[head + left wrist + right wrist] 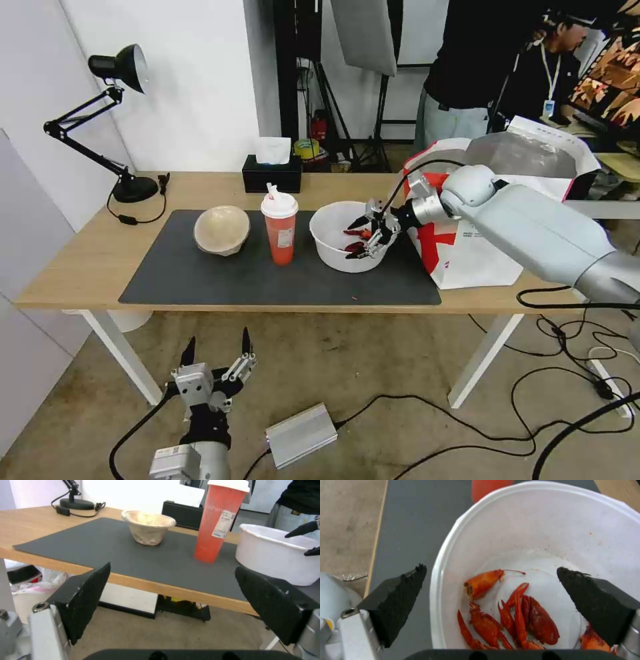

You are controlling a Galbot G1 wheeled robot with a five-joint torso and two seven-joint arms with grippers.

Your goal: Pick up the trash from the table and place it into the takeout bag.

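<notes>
The white round bowl will mostly keep its shape at the robot's grip when the robot lifts it by the rim, because the bowl's plastic side is firm enough to stand upright on its own.
On the table, the dark grey mat carries the trash in a row. A beige paper bowl lies at the left, a red drink cup with a white lid stands in the middle, and a white round bowl with red crayfish shells sits at the right. My right gripper is open astride the white bowl's near rim, one finger inside and one outside. The takeout bag stands open right of the bowl. My left gripper is held open in front of the table's front edge.
A black tissue box sits behind the cup, and a black desk lamp stands at the table's left end. On the floor lie a silver box and black cables. People stand behind the table's far right.
</notes>
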